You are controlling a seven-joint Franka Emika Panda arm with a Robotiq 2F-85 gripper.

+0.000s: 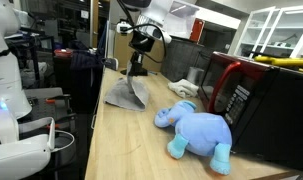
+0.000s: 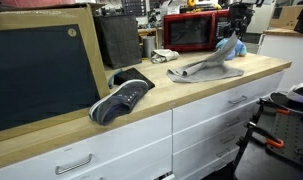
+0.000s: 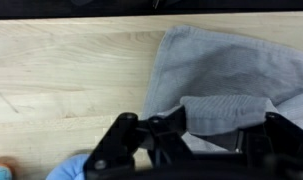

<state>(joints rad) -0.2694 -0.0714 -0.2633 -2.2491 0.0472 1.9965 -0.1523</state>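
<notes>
I can see the grey cloth lying spread out below its raised fold (image 1: 137,89), so I should keep pulling that fold with my gripper toward the counter edge until it opens out there.
A grey cloth (image 1: 127,95) lies on the wooden countertop (image 1: 131,150), with one part pulled up into a peak. My gripper (image 1: 138,66) stands over that peak, shut on a fold of the cloth. In the wrist view the cloth (image 3: 226,60) spreads across the wood, and a raised fold sits pinched between the black fingers of the gripper (image 3: 206,130). In an exterior view the cloth (image 2: 199,69) stretches up toward the gripper (image 2: 229,42) at the far end of the counter.
A blue stuffed elephant (image 1: 196,128) lies near the cloth, beside a red microwave (image 1: 231,88). A dark sneaker (image 2: 121,98) sits on the counter by a large framed black board (image 2: 41,65). The counter edge (image 2: 191,95) drops to white drawers.
</notes>
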